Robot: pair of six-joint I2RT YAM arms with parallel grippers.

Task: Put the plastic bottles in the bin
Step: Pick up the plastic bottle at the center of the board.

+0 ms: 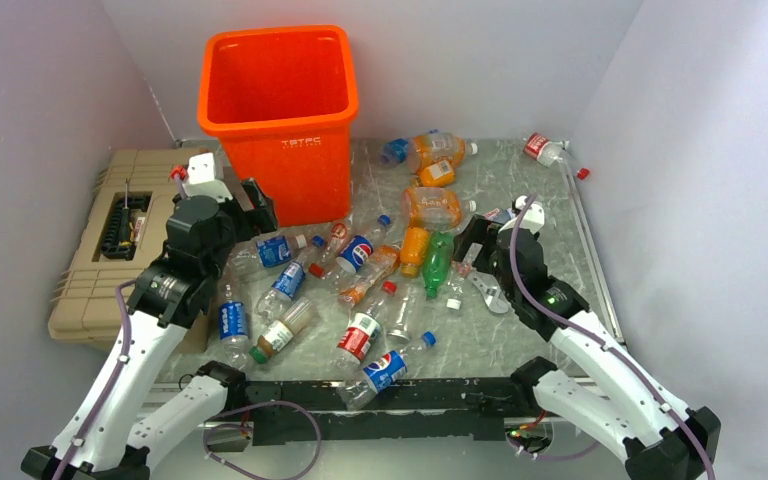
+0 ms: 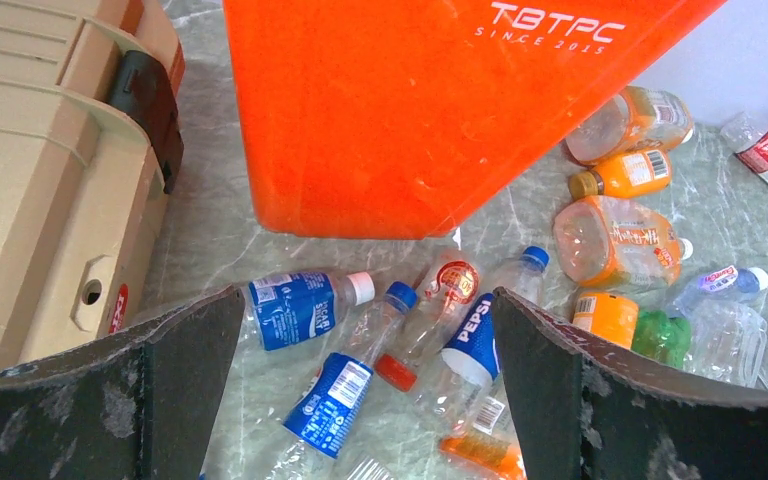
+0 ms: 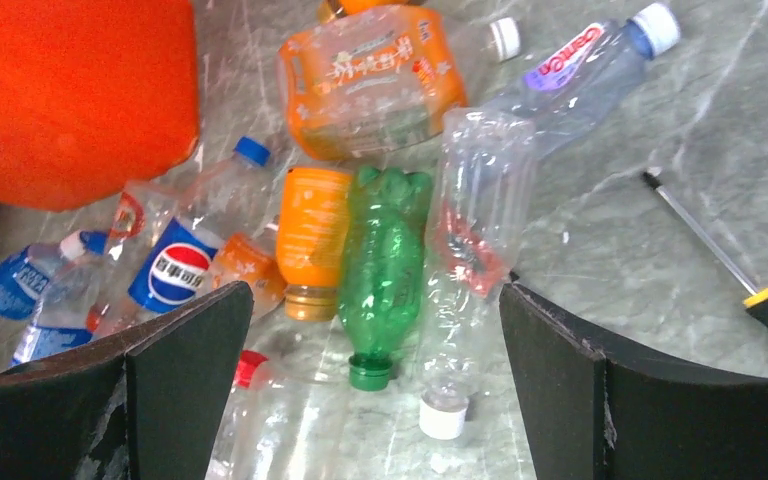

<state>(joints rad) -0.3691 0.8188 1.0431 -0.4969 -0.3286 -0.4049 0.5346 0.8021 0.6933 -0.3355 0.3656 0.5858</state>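
Observation:
The clear white-capped bottle (image 3: 452,335) lies lengthwise between my open fingers, so I should keep my right gripper descending toward its middle (image 3: 474,235) until they straddle it, then close.
Several plastic bottles lie scattered on the marble table (image 1: 560,215) in front of the orange bin (image 1: 290,160). My left gripper (image 1: 250,225) is open and empty, hovering near the bin's front left corner. In the left wrist view, a blue-label bottle (image 2: 338,395), a Pocari bottle (image 2: 295,308) and a Pepsi bottle (image 2: 472,335) lie below its spread fingers (image 2: 368,310). My right gripper (image 1: 475,262) is open and empty. In the right wrist view (image 3: 375,300), a green bottle (image 3: 385,265) and a clear white-capped bottle (image 3: 470,250) lie between the fingers, with an orange bottle (image 3: 312,235) beside them.
A tan toolbox case (image 1: 110,230) stands left of the bin, close to my left arm. A screwdriver (image 3: 730,265) lies on the table right of my right gripper. White walls close in on both sides. A red-label bottle (image 1: 540,148) lies at the far right corner.

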